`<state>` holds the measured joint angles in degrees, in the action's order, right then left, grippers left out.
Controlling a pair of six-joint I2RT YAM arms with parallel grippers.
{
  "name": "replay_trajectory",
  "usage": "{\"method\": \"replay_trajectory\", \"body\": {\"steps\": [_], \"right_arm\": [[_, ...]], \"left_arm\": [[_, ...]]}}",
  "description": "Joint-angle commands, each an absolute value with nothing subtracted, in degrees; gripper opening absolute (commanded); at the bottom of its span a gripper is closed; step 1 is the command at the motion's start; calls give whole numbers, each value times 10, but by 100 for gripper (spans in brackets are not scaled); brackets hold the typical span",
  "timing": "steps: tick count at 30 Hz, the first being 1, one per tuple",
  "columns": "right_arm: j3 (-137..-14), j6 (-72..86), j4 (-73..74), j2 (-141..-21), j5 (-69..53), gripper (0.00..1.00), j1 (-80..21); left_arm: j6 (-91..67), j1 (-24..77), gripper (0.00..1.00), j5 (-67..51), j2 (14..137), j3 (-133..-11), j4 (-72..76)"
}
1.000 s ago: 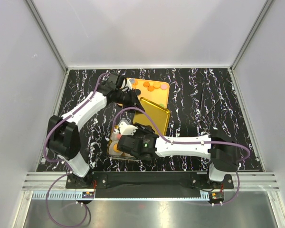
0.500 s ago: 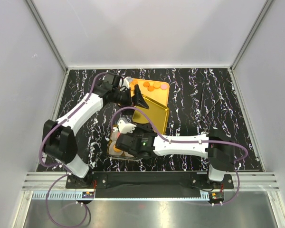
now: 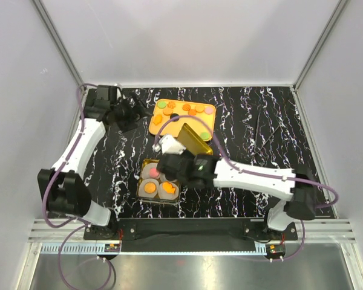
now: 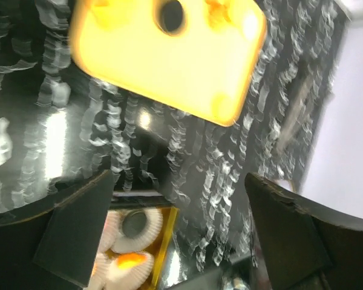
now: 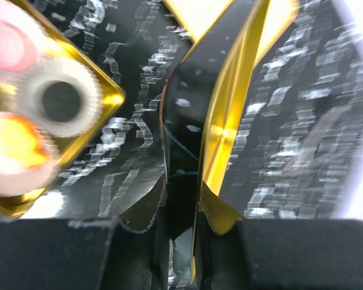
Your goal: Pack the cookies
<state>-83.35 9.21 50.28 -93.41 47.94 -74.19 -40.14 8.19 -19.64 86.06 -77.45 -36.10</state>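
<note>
I should swing my right gripper back and turn the gold lid inside down before I lower it onto the gold box (image 3: 158, 183), because the lid is tilted with its inside (image 3: 194, 140) showing.
Several cookies (image 3: 193, 110) in orange, pink and green lie on the orange tray (image 3: 180, 125), which shows blurred in the left wrist view (image 4: 169, 66). More cookies sit in white paper cups in the gold box (image 3: 140, 188): two orange ones (image 3: 150, 187), a pink one and a black one (image 5: 60, 99). My right gripper (image 3: 178, 156) (image 5: 187, 205) is shut on the edge of the gold lid (image 3: 197, 139) (image 5: 230, 121), held tilted on edge beside the box. My left gripper (image 3: 132, 113) (image 4: 180, 181) is open and empty at the far left.
The black marbled table (image 3: 260, 133) lies bare to the right of the tray. White walls close in the back and both sides. The right arm (image 3: 254, 175) crosses the near middle of the table.
My left gripper opened, let go of the lid and pulled back to the far left. My right gripper closed on the lid, which now stands tilted up between tray and box.
</note>
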Motion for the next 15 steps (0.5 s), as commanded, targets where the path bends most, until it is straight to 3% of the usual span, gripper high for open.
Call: {"method": "replay_trajectory", "body": {"steps": [1, 6, 11, 14, 15], "right_arm": [[-840, 155, 459, -832, 294, 0, -673], [-749, 226, 320, -730, 35, 0, -553], [-665, 322, 194, -682, -103, 0, -478], [-600, 386, 89, -664, -189, 0, -439], [-583, 402, 63, -659, -216, 0, -433]], "left_arm": [[-399, 62, 93, -113, 779, -702, -364], [-412, 57, 77, -9, 668, -566, -395], [-471, 55, 51, 76, 627, -476, -444], [-504, 51, 45, 77, 620, -437, -455], [-509, 51, 39, 68, 614, -426, -442]]}}
